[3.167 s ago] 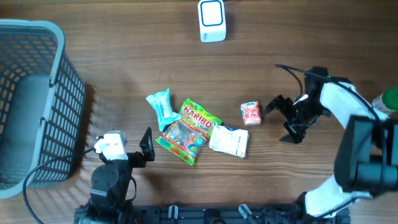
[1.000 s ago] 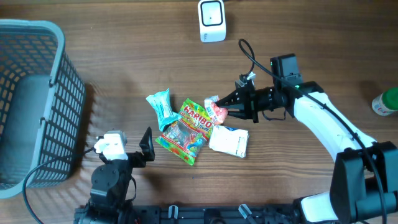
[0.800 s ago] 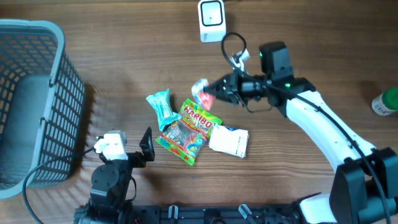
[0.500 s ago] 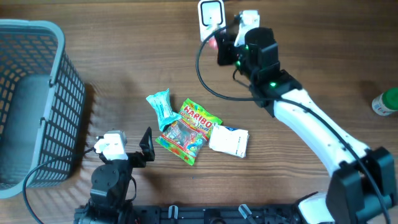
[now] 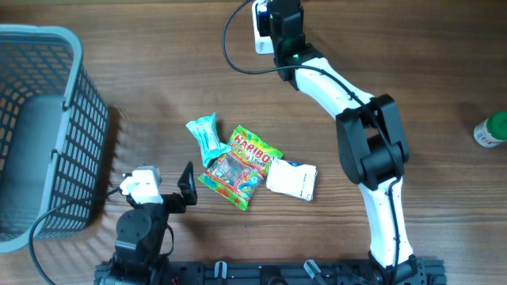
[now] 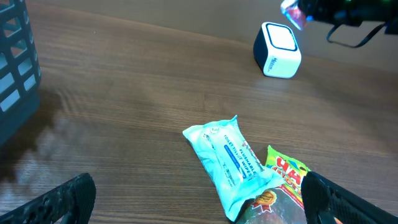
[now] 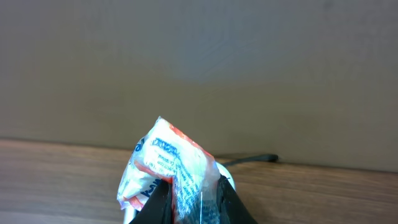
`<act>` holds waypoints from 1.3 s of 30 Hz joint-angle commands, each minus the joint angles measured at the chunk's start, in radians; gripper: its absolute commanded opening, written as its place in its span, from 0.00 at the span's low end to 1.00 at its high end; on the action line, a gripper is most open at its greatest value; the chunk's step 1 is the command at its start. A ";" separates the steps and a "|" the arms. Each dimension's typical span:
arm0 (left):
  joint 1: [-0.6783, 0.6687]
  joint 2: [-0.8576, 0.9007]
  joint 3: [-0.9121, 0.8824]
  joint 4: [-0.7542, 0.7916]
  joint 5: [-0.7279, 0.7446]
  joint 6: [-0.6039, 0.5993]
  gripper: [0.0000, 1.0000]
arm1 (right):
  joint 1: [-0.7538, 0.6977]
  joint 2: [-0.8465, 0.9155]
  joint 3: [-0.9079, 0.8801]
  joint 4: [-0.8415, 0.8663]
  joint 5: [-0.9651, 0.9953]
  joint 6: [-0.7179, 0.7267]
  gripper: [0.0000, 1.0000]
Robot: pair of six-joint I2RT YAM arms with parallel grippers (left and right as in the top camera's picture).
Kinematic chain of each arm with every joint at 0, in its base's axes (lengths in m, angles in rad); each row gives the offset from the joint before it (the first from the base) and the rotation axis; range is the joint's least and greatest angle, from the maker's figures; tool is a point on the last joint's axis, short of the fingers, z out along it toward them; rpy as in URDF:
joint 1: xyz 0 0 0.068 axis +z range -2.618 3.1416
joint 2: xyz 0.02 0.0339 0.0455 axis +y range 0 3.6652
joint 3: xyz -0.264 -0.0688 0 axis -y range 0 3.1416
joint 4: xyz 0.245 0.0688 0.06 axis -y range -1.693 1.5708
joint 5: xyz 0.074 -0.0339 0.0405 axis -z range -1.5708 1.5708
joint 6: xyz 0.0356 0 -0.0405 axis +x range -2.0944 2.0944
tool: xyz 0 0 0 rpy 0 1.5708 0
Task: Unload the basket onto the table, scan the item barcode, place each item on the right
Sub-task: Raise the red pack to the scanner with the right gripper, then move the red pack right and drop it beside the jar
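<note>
The packet is clear above the scanner, and the wood (image 5: 489, 104) behind the green-capped bottle is open. My right gripper keeps going to that spot and lets go of the packet.
A small red and white packet (image 7: 166, 163) is the item, pinched between the fingers of my right gripper (image 7: 194, 200), which is shut on it. The left wrist view shows the packet (image 6: 291, 10) hanging in the air just above and behind the white barcode scanner (image 6: 278, 50). From overhead, my right gripper (image 5: 282, 17) lies over the scanner (image 5: 259, 33) at the table's far edge and hides the packet. Near the front edge my left gripper (image 6: 199, 190) is open and empty, low over the wood.
A teal wipes pack (image 5: 204, 136), a Haribo bag (image 5: 242, 165) and a white pouch (image 5: 293, 179) lie mid-table. A grey basket (image 5: 40, 127) stands at the left. A green-capped bottle (image 5: 493, 129) sits at the right edge. A black cable (image 5: 238, 47) loops by the scanner.
My right arm has carried the packet from beside the white pouch up and away to the scanner at the far edge. The left arm has not moved.
</note>
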 commanded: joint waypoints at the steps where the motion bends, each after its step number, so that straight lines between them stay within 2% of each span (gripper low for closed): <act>1: 0.007 -0.005 -0.005 0.003 0.008 0.016 1.00 | -0.002 0.025 0.029 -0.004 0.048 -0.092 0.04; 3: 0.007 -0.005 -0.005 0.003 0.008 0.016 1.00 | -0.002 0.024 0.031 -0.043 0.057 -0.097 0.05; 8: 0.007 -0.005 -0.005 0.003 0.008 0.016 1.00 | -0.014 -0.088 0.051 -0.264 0.439 -0.150 0.04; 10: 0.007 -0.005 -0.005 0.003 0.008 0.016 1.00 | -0.053 -0.165 0.051 -0.399 0.581 -0.120 0.04; 11: 0.007 -0.005 -0.005 0.003 0.008 0.016 1.00 | -0.103 -0.203 0.051 -0.527 0.617 -0.039 0.04; 13: 0.007 -0.005 -0.005 0.003 0.008 0.016 1.00 | -0.186 -0.215 0.051 -0.668 0.616 0.063 0.04; 14: 0.007 -0.005 -0.005 0.003 0.008 0.016 1.00 | -0.278 -0.212 0.041 -0.783 0.615 0.170 0.04; 16: 0.007 -0.005 -0.005 0.003 0.008 0.016 1.00 | -0.416 -0.212 -0.002 -0.865 0.582 0.259 0.04; 17: 0.007 -0.005 -0.005 0.003 0.008 0.016 1.00 | -0.541 -0.212 -0.047 -0.869 0.517 0.274 0.04; 22: 0.007 -0.005 -0.005 0.003 0.008 0.016 1.00 | -0.787 -0.212 -0.123 -0.857 0.281 0.311 0.04; 23: 0.007 -0.005 -0.005 0.003 0.008 0.016 1.00 | -0.811 -0.214 -0.122 -0.857 0.245 0.325 0.11; 24: 0.007 -0.005 -0.005 0.003 0.008 0.016 1.00 | -0.826 -0.228 -0.111 -0.855 0.204 0.322 0.62; 25: 0.007 -0.005 -0.005 0.003 0.008 0.016 1.00 | -0.821 -0.265 -0.061 -0.864 0.122 0.298 0.99; 27: 0.007 -0.005 -0.005 0.003 0.008 0.016 1.00 | -0.801 -0.304 -0.014 -0.890 0.043 0.287 1.00; 30: 0.007 -0.005 -0.005 0.003 0.008 0.016 1.00 | -0.698 -0.453 0.021 -0.979 -0.179 0.290 1.00; 31: 0.007 -0.005 -0.005 0.003 0.008 0.016 1.00 | -0.631 -0.511 0.021 -1.065 -0.352 0.300 1.00; 34: 0.007 -0.005 -0.005 0.003 0.008 0.016 1.00 | -0.471 -0.536 0.019 -1.249 -0.709 0.295 1.00; 36: 0.007 -0.005 -0.005 0.003 0.008 0.016 1.00 | -0.344 -0.523 0.000 -1.401 -0.774 0.235 1.00; 38: 0.007 -0.005 -0.005 0.003 0.008 0.016 1.00 | -0.220 -0.523 -0.053 -1.514 -0.765 0.115 1.00; 39: 0.007 -0.005 -0.005 0.003 0.008 0.016 1.00 | -0.172 -0.523 -0.080 -1.550 -0.757 0.101 1.00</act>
